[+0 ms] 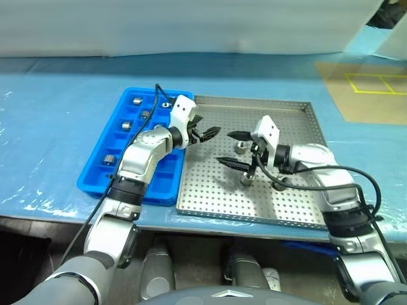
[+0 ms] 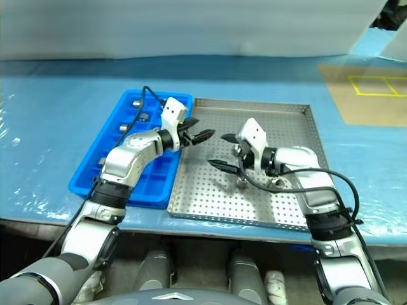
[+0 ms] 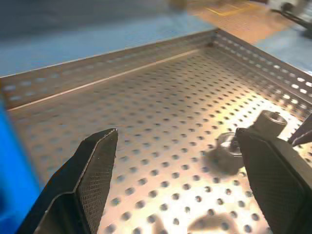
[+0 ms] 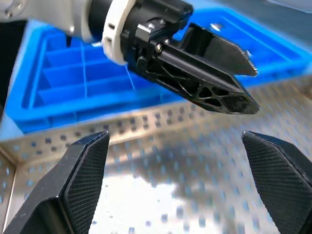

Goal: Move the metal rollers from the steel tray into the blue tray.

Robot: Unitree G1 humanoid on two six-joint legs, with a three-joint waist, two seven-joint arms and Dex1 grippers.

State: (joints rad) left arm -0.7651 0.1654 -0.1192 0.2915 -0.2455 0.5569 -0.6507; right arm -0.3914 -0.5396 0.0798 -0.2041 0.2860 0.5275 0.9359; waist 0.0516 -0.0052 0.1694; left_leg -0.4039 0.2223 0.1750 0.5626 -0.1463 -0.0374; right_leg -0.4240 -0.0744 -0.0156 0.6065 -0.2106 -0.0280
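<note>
My left gripper has the way open from its spread fingers to the nearest upright metal roller, so it should keep moving toward that roller and close around its sides.
The steel tray lies in the middle, with the blue tray against its left side. A few metal rollers rest on the steel tray's perforated floor, and two of them show in the left wrist view just ahead of the left fingers. Several more rollers sit in the blue tray's compartments. My left gripper hangs open and empty over the steel tray's left part, pointing right. Facing it, my right gripper is wide open and empty beside the rollers. The right wrist view shows the left gripper close ahead.
A blue sheet covers the table around both trays. At the far right lies a brown patch with yellow tape lines. A white wall runs along the back. The two grippers' tips are close together over the steel tray.
</note>
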